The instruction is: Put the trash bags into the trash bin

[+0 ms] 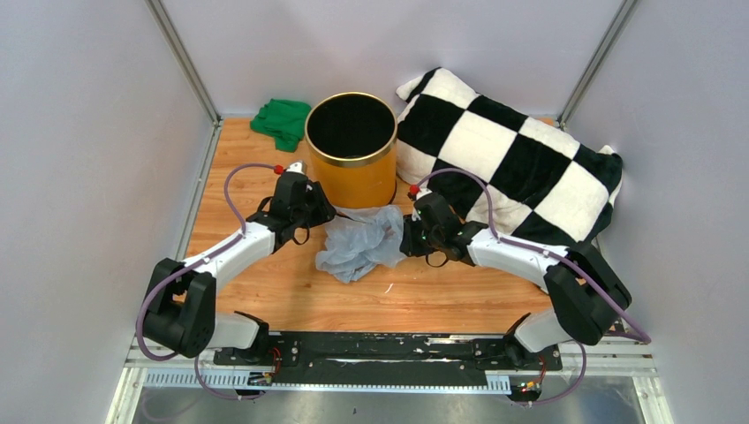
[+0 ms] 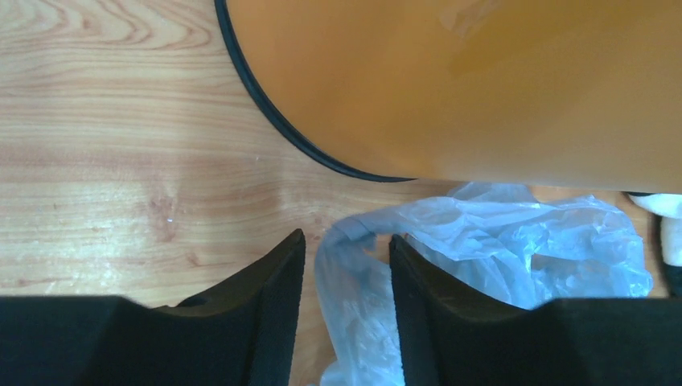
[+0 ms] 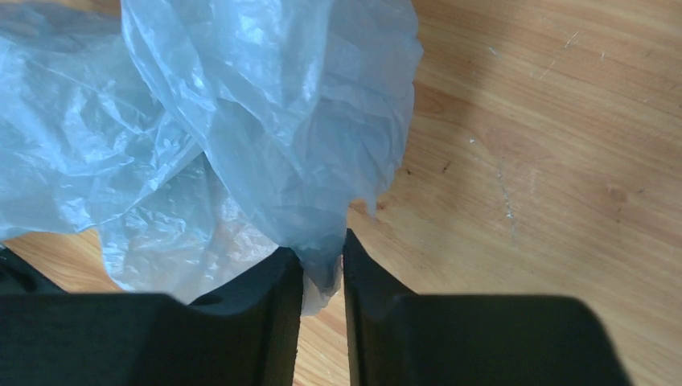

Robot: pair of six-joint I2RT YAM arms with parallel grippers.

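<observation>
The trash bag is lying bunched up against the trash bin's base [image 1: 369,208], so my left gripper should pinch the bag's fold [image 2: 352,232] and pull back to spread the bag out before lifting it.
The trash bag [image 1: 358,243] is a crumpled pale blue-grey sheet lying on the wooden table just in front of the trash bin [image 1: 353,181], an upright orange-yellow cylinder with a gold rim and a black inside. My left gripper [image 1: 325,216] is at the bag's left edge. In the left wrist view it [image 2: 346,241] stands open, with a fold of the bag [image 2: 515,233] between its fingers and the bin wall [image 2: 450,80] just beyond. My right gripper [image 1: 404,237] is at the bag's right edge. In the right wrist view its jaws [image 3: 323,253] pinch a corner of the bag [image 3: 241,121].
A green cloth [image 1: 283,121] lies at the back left beside the bin. A black-and-white checkered pillow [image 1: 512,163] fills the back right, right behind my right arm. Grey walls enclose the table on three sides.
</observation>
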